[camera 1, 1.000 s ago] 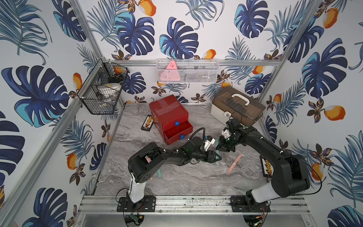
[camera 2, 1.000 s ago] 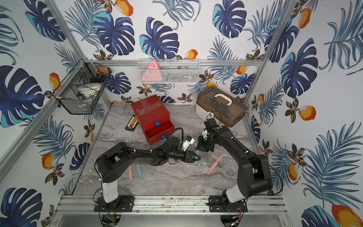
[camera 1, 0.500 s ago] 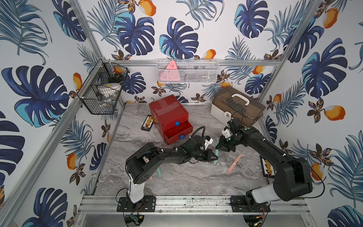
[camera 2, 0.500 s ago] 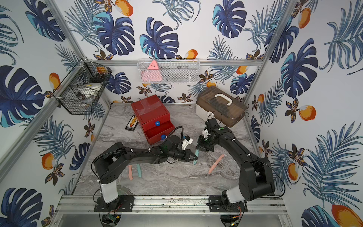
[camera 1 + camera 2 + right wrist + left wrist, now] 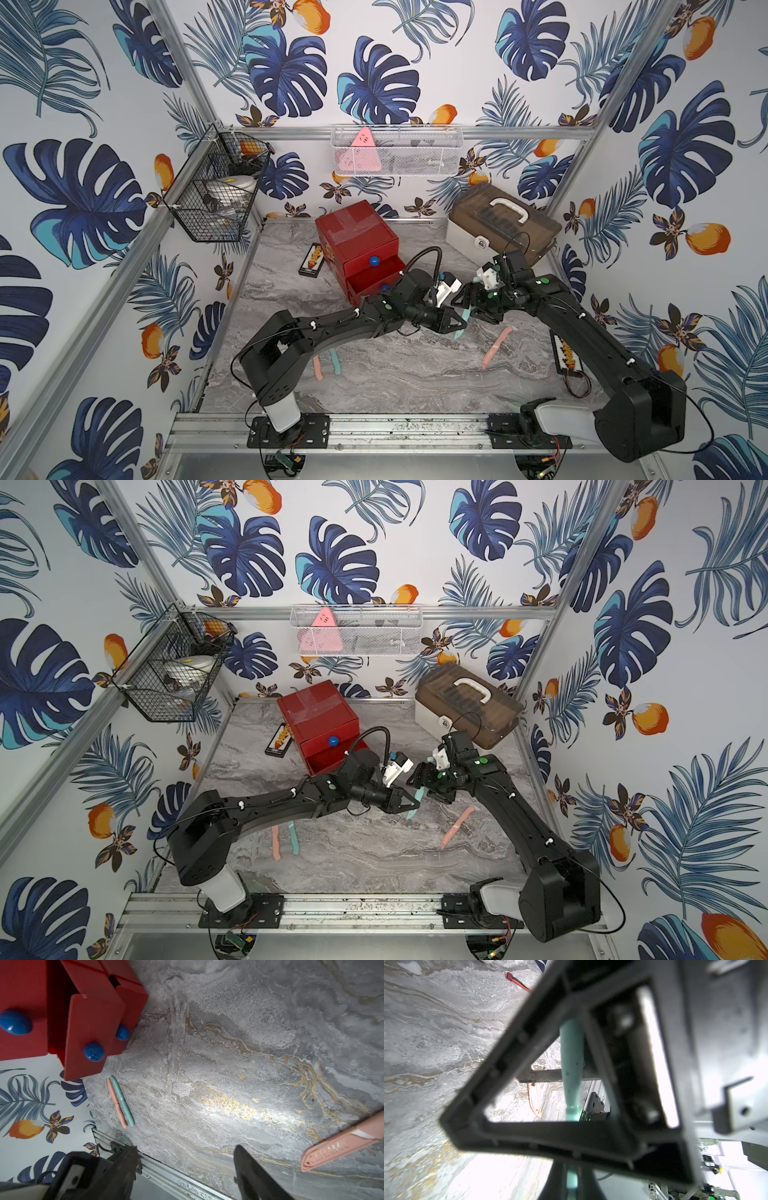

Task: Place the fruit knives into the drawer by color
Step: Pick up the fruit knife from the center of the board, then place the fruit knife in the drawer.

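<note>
I should move my right gripper back, since its open fingers are around the teal knife (image 5: 464, 318), before my left gripper takes the knife to the open drawer (image 5: 372, 277).
My left gripper (image 5: 456, 323) (image 5: 411, 803) is shut on a teal fruit knife (image 5: 462, 322) (image 5: 417, 799) (image 5: 571, 1064), held above the table in front of the red drawer chest (image 5: 357, 241) (image 5: 318, 717) (image 5: 93, 1001). My right gripper (image 5: 471, 306) (image 5: 185, 1167) is open around the knife's upper end and grips nothing. The chest's two lower drawers are pulled out. A pink knife (image 5: 496, 347) (image 5: 340, 1145) lies on the table to the right. Another pink knife (image 5: 318, 368) (image 5: 116, 1101) and a teal one (image 5: 336, 361) (image 5: 122, 1101) lie side by side under my left arm.
A beige case with a brown lid (image 5: 503, 224) stands at the back right, close behind my right arm. A small black abacus (image 5: 311, 259) lies left of the chest, and another (image 5: 567, 353) lies by the right wall. Wire baskets (image 5: 216, 199) hang on the walls.
My left gripper closed on the teal knife that my right gripper was holding. My right gripper then opened and let it go.
</note>
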### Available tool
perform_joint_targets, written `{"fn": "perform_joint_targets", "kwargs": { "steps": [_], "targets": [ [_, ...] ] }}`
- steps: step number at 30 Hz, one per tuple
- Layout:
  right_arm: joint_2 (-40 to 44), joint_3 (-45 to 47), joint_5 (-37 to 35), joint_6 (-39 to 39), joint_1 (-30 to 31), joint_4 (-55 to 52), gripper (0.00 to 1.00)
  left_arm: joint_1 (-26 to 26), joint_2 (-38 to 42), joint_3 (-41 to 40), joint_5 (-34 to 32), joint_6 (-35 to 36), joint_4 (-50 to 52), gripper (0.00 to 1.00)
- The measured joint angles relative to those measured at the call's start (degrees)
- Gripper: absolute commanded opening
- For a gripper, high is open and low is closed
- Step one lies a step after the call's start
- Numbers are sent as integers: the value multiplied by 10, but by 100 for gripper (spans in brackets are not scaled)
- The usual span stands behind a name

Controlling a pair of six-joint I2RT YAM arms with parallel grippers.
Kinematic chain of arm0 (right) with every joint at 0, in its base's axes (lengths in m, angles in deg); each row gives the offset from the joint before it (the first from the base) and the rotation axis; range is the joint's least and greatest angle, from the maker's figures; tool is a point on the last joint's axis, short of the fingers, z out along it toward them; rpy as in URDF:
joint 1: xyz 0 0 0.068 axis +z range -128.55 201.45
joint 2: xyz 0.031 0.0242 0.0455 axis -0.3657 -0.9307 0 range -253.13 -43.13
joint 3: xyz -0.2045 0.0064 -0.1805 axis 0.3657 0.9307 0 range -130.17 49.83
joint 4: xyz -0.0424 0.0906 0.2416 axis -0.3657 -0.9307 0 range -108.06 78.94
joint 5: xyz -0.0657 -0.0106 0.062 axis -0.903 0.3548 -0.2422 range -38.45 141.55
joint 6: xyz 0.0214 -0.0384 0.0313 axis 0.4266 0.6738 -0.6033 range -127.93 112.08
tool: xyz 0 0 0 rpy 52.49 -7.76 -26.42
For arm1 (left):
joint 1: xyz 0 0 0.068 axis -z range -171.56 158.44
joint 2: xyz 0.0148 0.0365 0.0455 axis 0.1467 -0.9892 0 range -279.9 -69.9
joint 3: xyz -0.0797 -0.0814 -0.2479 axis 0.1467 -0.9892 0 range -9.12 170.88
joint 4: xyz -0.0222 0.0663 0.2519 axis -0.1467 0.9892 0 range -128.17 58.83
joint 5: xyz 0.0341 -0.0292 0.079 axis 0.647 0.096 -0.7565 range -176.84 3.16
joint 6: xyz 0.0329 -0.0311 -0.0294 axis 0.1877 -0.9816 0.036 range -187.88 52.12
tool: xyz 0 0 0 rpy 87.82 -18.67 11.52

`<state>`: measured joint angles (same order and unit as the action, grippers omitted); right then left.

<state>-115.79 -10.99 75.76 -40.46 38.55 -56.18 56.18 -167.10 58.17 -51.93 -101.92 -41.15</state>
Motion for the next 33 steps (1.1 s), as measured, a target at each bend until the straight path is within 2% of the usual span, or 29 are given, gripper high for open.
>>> {"fn": "perform_joint_targets", "kwargs": {
  "steps": [3, 7, 15, 18, 24, 33],
  "targets": [
    [33, 15, 10, -14, 0, 0, 100, -9, 18, 25, -19, 35, 74, 0],
    [71, 37, 41, -40, 1, 20, 100, -24, 45, 52, -26, 82, 164, 0],
    [114, 85, 107, -75, 4, 132, 100, -70, 71, 137, -49, 214, 358, 0],
    [116, 103, 73, -80, -2, 72, 100, -106, 85, 163, -144, 254, 400, 0],
    [110, 115, 74, -83, 0, 57, 100, -130, 92, 168, -277, 333, 419, 0],
    [101, 127, 116, -116, 4, 122, 100, -145, 63, 166, -412, 445, 389, 0]
  ]
}}
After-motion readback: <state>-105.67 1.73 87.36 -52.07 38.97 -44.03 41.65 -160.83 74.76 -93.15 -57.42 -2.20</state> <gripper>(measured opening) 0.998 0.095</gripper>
